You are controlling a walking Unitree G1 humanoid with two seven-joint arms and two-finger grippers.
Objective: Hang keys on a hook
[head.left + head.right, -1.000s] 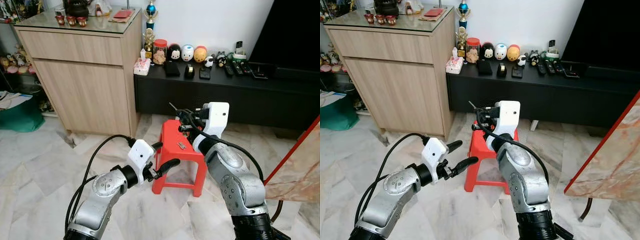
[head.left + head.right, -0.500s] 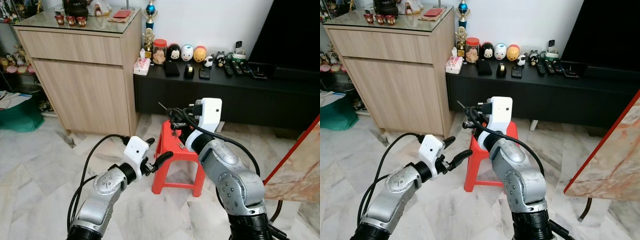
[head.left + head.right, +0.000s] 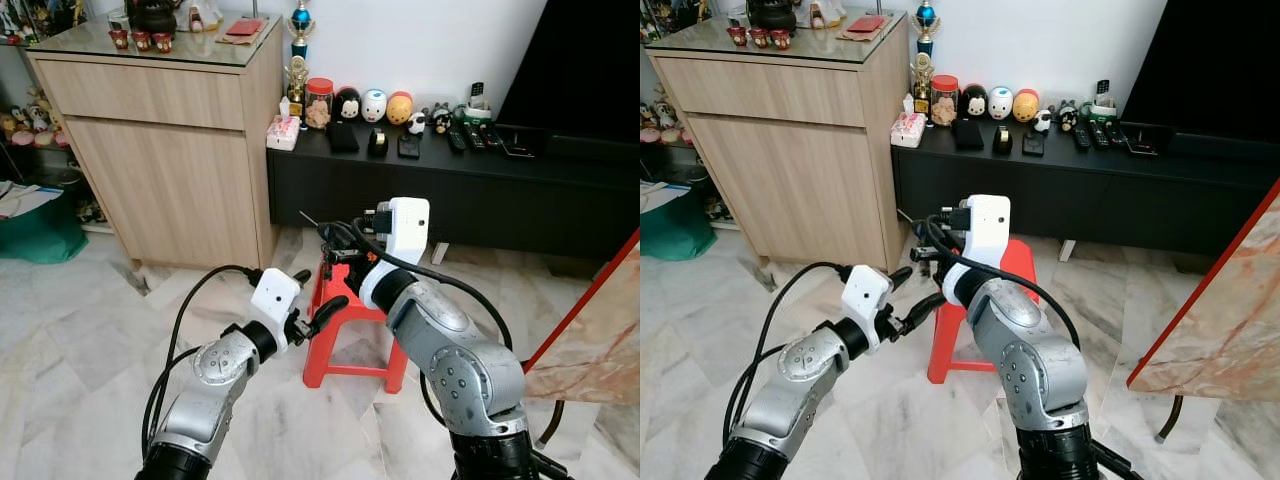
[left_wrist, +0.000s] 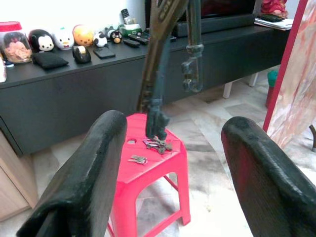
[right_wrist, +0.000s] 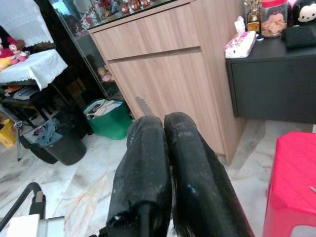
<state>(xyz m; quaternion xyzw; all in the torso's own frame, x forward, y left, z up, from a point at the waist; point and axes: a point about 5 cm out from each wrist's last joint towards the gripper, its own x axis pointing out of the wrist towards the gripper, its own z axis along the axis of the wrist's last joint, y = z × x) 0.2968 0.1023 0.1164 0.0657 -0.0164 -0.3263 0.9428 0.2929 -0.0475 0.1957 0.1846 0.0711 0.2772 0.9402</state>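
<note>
My gripper is pinching one metal piece, and the metal pieces (image 4: pixel 193 61) hang apart at different angles. The bunch of keys (image 4: pixel 158 94) will swing loosely around the pinched metal piece when I carry it.
Two small bunches of keys (image 4: pixel 158 144) lie on top of a red plastic stool (image 3: pixel 345 340) on the marble floor. My left gripper (image 3: pixel 318 292) is open just left of the stool's near edge, pointing at it, with nothing between its fingers (image 4: pixel 84 187). My right gripper (image 3: pixel 335 243) hangs over the stool's far left corner, turned left toward the cabinet. Its two fingers (image 5: pixel 168 168) are pressed together with another bunch of keys held between them. In the eye views my right arm hides the keys on the stool.
A wooden cabinet (image 3: pixel 170 150) stands at the left. A low black TV console (image 3: pixel 450 180) with figurines and remotes runs behind the stool. A marble table top with a red edge (image 3: pixel 1210 320) juts in at the right. A green bin (image 3: pixel 40 230) sits at the far left.
My right gripper has swung left across the stool top, covering the keys in the eye views. My left gripper has shifted slightly toward the back.
</note>
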